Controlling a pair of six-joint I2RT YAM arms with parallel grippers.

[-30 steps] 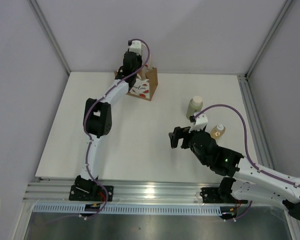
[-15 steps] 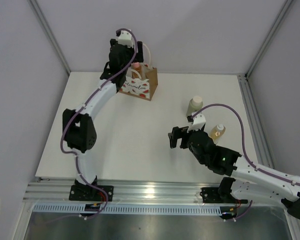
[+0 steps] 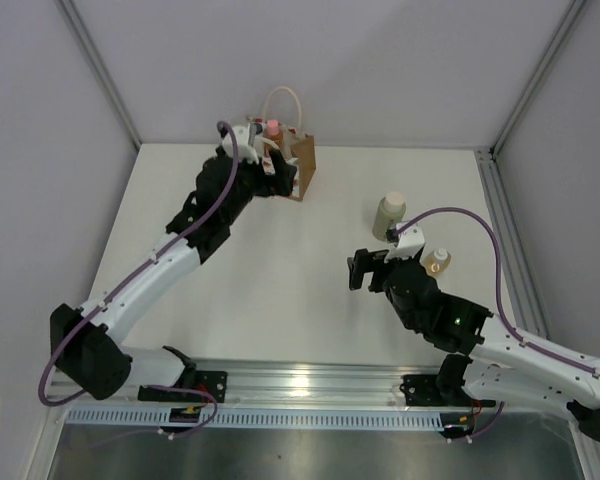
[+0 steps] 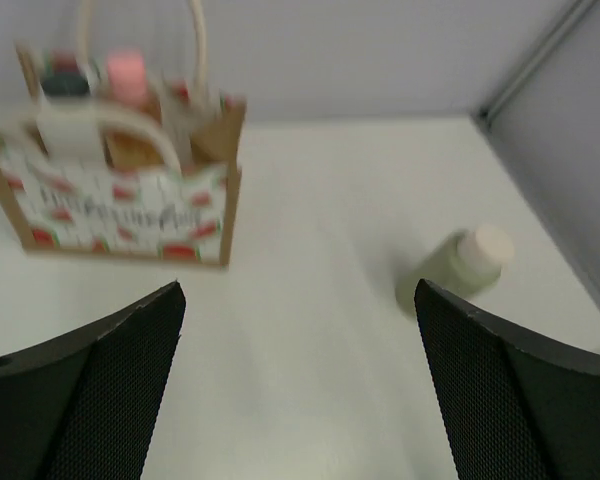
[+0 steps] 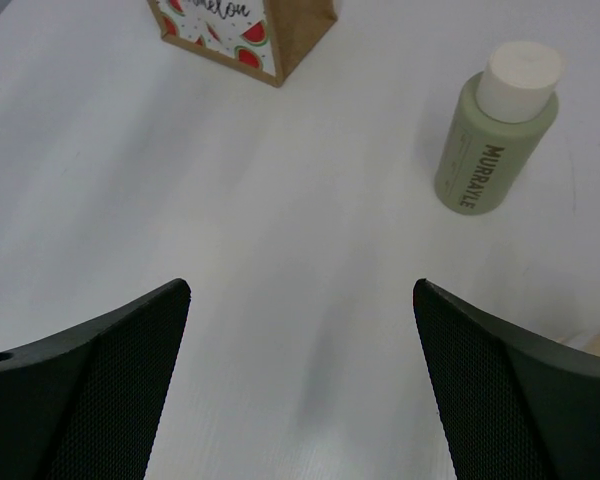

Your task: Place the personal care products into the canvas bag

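I should first use my right gripper to move the amber bottle (image 3: 437, 262) to the clear tabletop middle (image 3: 326, 266), because the bottle is far from my left gripper, which will bag it next.
The canvas bag (image 3: 302, 166) (image 4: 120, 195) stands at the table's far edge. A pink cap (image 3: 273, 128) (image 4: 128, 76) and a dark lid (image 4: 65, 82) poke out of its top. My left gripper (image 3: 273, 176) (image 4: 298, 310) hangs open and empty just in front of the bag, hiding part of it from above. The olive-beige bottle (image 3: 388, 215) (image 5: 495, 140) stands upright right of centre, with the amber bottle (image 3: 436, 262) nearer and to its right. Left of those two bottles my right gripper (image 3: 364, 268) (image 5: 300, 295) stands open and empty.
Grey walls close the table at the back and on both sides. An aluminium rail (image 3: 505, 225) runs along the right edge. The bag's white handles (image 3: 280, 100) loop up above its top. Bare white tabletop (image 3: 280, 270) lies between the two arms.
My left gripper has opened, come up out of the bag and drawn back to its near side; the pink-capped bottle stays in the bag. My right gripper edged slightly farther.
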